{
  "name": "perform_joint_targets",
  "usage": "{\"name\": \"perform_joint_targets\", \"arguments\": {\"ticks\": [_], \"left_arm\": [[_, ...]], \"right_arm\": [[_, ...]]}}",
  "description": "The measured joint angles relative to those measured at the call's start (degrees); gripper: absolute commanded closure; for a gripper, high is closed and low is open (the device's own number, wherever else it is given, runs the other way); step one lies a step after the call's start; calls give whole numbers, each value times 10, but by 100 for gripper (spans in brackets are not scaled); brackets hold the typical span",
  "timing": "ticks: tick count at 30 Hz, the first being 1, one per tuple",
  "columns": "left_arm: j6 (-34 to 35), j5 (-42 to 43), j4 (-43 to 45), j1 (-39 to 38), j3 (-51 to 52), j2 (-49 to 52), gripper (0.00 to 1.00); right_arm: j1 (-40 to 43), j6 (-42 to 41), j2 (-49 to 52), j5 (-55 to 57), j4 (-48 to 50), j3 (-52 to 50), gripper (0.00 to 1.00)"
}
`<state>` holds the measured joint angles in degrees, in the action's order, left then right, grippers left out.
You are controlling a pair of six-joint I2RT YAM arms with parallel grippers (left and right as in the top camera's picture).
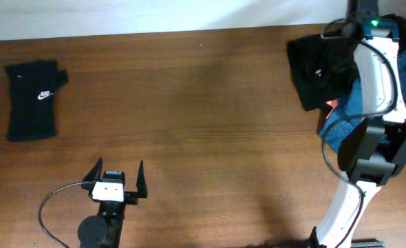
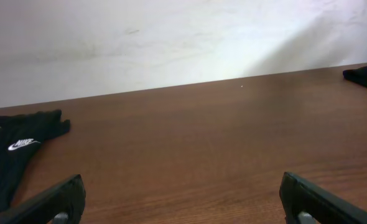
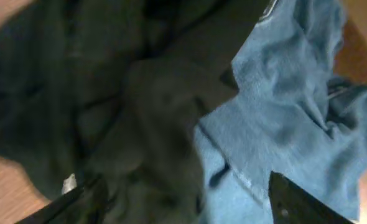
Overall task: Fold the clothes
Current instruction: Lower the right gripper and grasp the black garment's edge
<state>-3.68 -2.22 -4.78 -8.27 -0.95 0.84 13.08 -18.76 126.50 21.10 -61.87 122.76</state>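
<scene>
The black garment lies over the blue garment (image 3: 202, 115), so my right gripper should next bring its open fingers down around the bunched black fold (image 3: 168, 137) and close there.
A folded black garment with a white logo (image 1: 32, 98) lies at the table's left; it also shows in the left wrist view (image 2: 12, 155). A heap of clothes sits at the far right: a black garment (image 1: 316, 72) and a blue one (image 1: 368, 110). My right gripper (image 1: 340, 58) hovers over that heap, open, with black cloth (image 3: 127, 124) and blue cloth (image 3: 283, 124) close beneath its fingers (image 3: 186, 202). My left gripper (image 1: 115, 180) is open and empty near the front edge (image 2: 183, 199), well apart from the folded garment.
The brown wooden table (image 1: 203, 124) stretches between the two garments. A white wall (image 2: 171, 43) runs along the far edge. A red item (image 1: 332, 105) peeks out of the heap. The right arm's white links (image 1: 375, 76) pass over the pile.
</scene>
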Motion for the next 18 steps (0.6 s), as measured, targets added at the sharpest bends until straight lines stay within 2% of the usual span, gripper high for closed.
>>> {"name": "perform_joint_targets", "arguments": {"ticks": [5, 16, 18], "left_arm": [[0, 0, 0, 0, 0, 0, 1], [0, 0, 0, 0, 0, 0, 1], [0, 0, 0, 0, 0, 0, 1]], "right_arm": [[29, 30, 30, -47, 37, 0, 23], [22, 48, 68, -87, 66, 0, 27], [22, 50, 73, -88, 66, 0, 32]]}}
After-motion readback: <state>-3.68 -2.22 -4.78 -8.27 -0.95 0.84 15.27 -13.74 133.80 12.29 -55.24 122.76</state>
